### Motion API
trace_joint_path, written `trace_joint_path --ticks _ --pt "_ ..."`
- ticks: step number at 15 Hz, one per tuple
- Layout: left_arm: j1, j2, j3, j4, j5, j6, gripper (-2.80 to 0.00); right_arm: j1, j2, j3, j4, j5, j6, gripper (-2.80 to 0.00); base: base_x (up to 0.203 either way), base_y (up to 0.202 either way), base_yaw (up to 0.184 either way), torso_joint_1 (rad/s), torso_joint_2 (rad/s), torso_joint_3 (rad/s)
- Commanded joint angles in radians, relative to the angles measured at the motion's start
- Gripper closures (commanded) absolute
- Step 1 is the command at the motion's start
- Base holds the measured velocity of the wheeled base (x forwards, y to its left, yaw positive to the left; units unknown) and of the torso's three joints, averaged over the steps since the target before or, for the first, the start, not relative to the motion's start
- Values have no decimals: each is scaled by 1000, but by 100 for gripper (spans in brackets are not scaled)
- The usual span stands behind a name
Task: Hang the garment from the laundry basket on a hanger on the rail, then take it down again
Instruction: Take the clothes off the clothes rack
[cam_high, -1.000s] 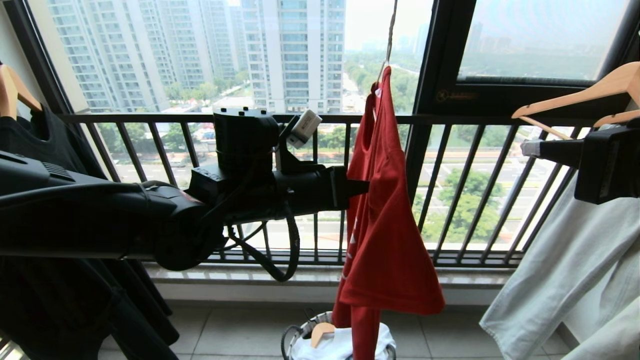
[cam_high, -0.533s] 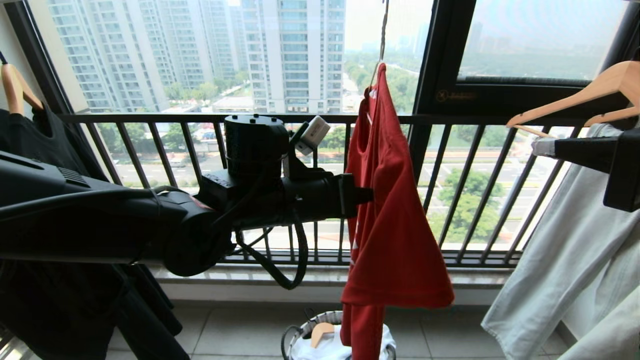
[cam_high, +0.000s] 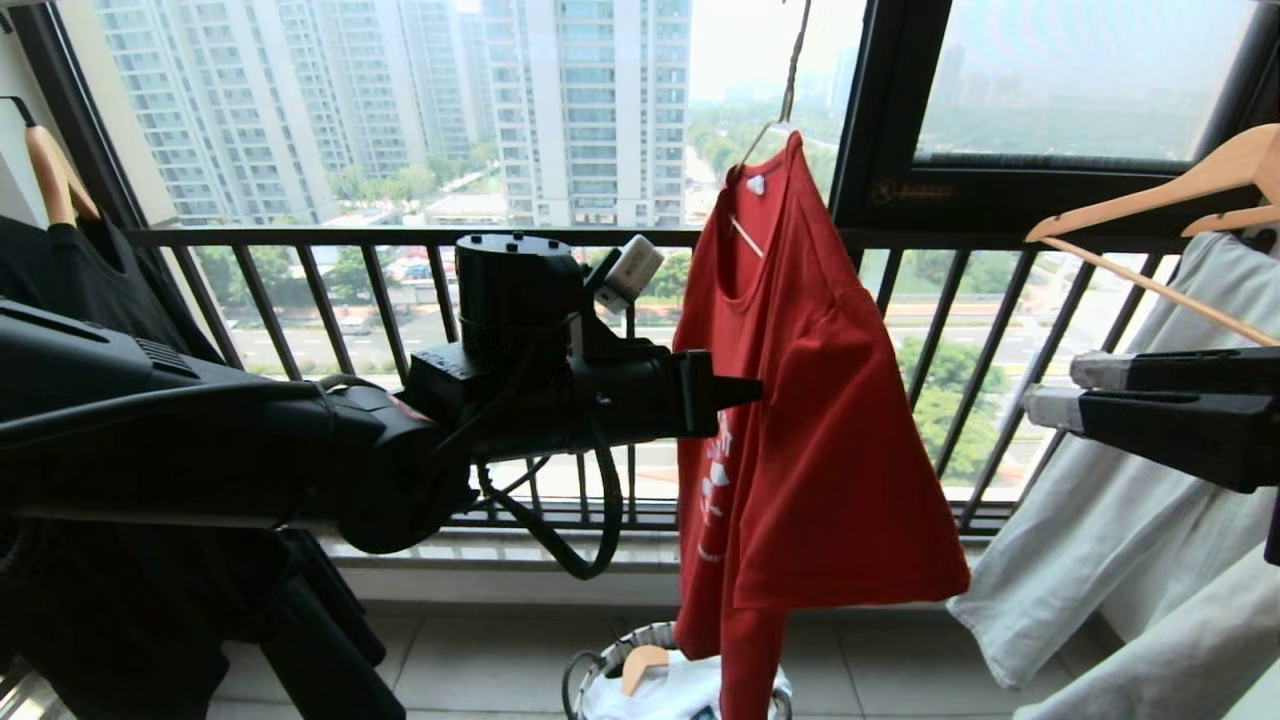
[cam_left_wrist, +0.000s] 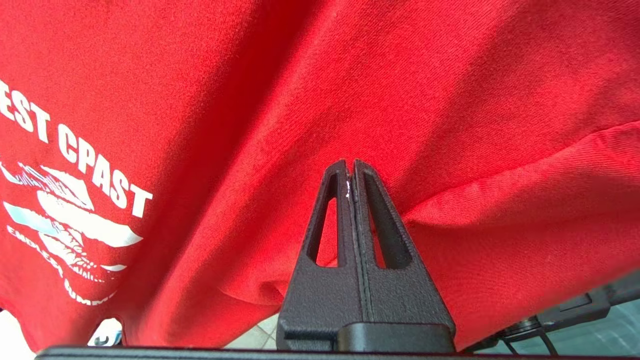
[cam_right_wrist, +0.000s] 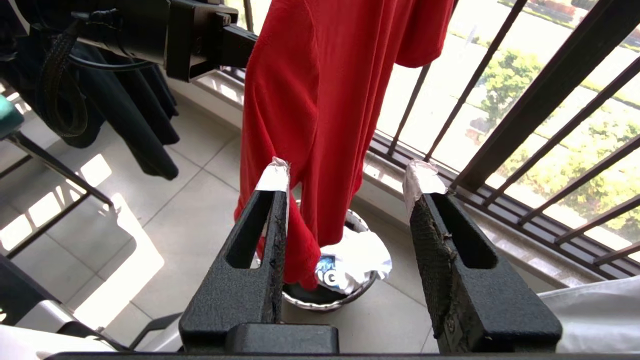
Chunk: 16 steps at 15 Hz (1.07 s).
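The red T-shirt hangs edge-on and its lettering is half hidden, so my right gripper should grab the T-shirt's near sleeve and pull the T-shirt around to face me.
The garment, a red T-shirt, hangs on the thin white wire hanger, whose neck runs up out of view; the rail is out of view. My left gripper reaches in from the left at chest height. In the left wrist view it is shut, with its tips pressed into the red cloth beside the white lettering, and creases run to them. My right gripper stands open to the shirt's right, clear of it. Nothing lies between its taped fingertips. The laundry basket sits on the floor under the shirt's hem.
A black T-shirt hangs at the far left. Pale trousers on wooden hangers crowd the right. The dark balcony railing runs behind. White cloth and a wooden hanger lie in the basket.
My right gripper has dropped lower and its fingers have parted. The shirt has swung round, showing more of its width. My left gripper has shifted slightly right and stayed shut.
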Motion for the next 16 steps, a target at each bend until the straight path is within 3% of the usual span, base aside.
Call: trace_joint_path --ticks 1,8,10,12,14,15,16 --pt "0 8 3 -10 -3 -3 0 12 -1 5 1 -2 -2 -280 0 0 0 0 0 0" --pt "0 12 10 -28 -2 -5 0 -1 77 7 -38 15 -46 -280 0 0 0 0 0 0" --pt "6 1 22 -30 -2 -5 0 -97 119 6 -116 37 -93 -280 0 0 0 0 0 0" --pt "28 -20 34 -31 -2 -5 0 -194 147 6 -149 121 -130 -280 0 0 0 0 0 0" --pt "53 -38 34 -31 -2 -12 0 -217 158 24 -156 157 -140 -280 0 0 0 0 0 0" --pt "63 -46 32 -31 -3 -25 0 -217 157 31 -158 157 -140 0 0 0 0 0 0 0" --pt "73 -51 31 -33 -3 -34 0 -217 155 31 -158 157 -142 0 0 0 0 0 0 0"
